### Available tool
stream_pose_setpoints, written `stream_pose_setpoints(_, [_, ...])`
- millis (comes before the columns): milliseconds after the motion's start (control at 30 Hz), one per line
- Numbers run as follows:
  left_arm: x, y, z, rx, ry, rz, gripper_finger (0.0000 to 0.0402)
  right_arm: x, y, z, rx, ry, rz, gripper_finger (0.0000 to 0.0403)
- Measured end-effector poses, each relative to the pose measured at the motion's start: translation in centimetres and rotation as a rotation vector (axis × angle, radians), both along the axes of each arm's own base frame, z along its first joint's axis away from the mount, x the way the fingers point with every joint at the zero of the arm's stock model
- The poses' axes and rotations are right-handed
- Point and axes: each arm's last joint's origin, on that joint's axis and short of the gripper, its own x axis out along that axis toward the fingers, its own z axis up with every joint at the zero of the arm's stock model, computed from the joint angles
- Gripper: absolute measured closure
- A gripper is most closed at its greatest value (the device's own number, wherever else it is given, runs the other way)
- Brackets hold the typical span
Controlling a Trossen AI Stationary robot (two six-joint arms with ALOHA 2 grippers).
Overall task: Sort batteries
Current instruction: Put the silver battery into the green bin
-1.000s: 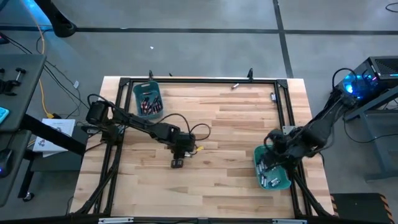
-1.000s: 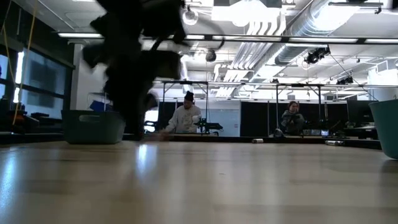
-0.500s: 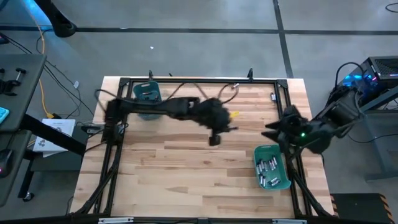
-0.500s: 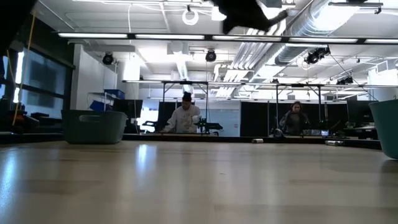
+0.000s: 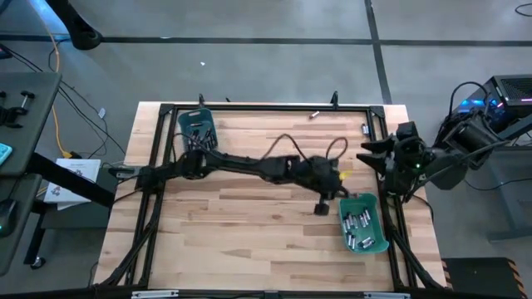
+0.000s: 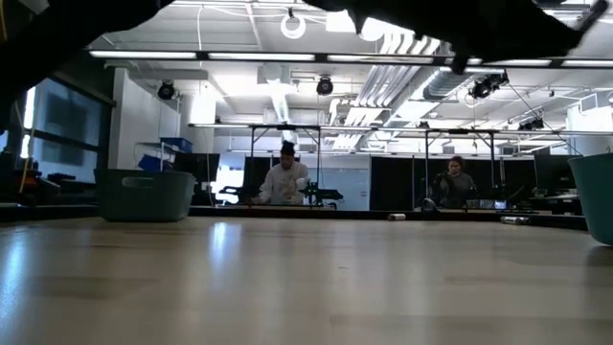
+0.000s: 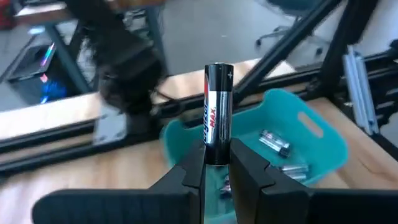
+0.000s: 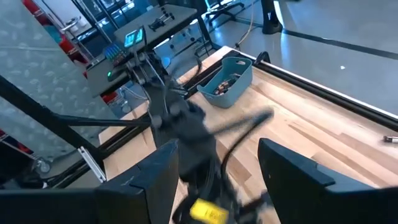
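The silver battery's loose end points toward the open teal bin of silvery batteries, so my left gripper should keep going over the bin's rim and let go there.
My left gripper is shut on a silver battery with black ends and red lettering. In the high view it hangs just left of the right teal bin, which holds several silvery batteries. The left teal bin at the far left holds dark batteries. Two loose batteries lie near the table's far edge. My right gripper is open with nothing between its fingers. It stands raised at the table's right edge. My left gripper pinches the battery's lower end between its two fingertips. The rest of the battery stands out past the fingers. The fingers come slanting down from the table's left. The battery is lifted clear, in front of the right bin.
A black frame runs round the table's edges. The left arm stretches across the middle of the table. In the low view, people sit at desks beyond the table. Bare wood lies along the near side.
My left gripper has risen from the table's near middle and swung toward the right bin, turning as it went and staying shut on the battery. My right gripper has lifted out from over the right bin and drawn back to the table's right edge, still open.
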Motion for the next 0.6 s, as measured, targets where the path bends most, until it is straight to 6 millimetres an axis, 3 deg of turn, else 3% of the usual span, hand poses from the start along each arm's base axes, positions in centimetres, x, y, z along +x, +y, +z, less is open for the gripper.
stream_pose_setpoints(167, [1.8,-2.2,-3.3,-0.028,-0.129,-0.113,0.0369,0.2,0.2,-0.2,0.029,0.002,-0.018,0.0192])
stream_pose_setpoints(300, [2.5,-3.3,-6.4,-0.041,-0.129,-0.119,0.0369,0.2,0.1,-0.3,0.067,-0.002,-0.034,0.0192])
stream_pose_setpoints(433, [2.9,-3.2,-9.6,-0.080,-0.057,-0.091,0.0370,0.1,0.1,-0.4,0.096,0.004,-0.042,0.0192])
stream_pose_setpoints(600, [3.0,-2.6,-11.1,-0.062,-0.017,-0.026,0.0360,0.1,0.2,-0.4,0.124,0.001,-0.049,0.0192])
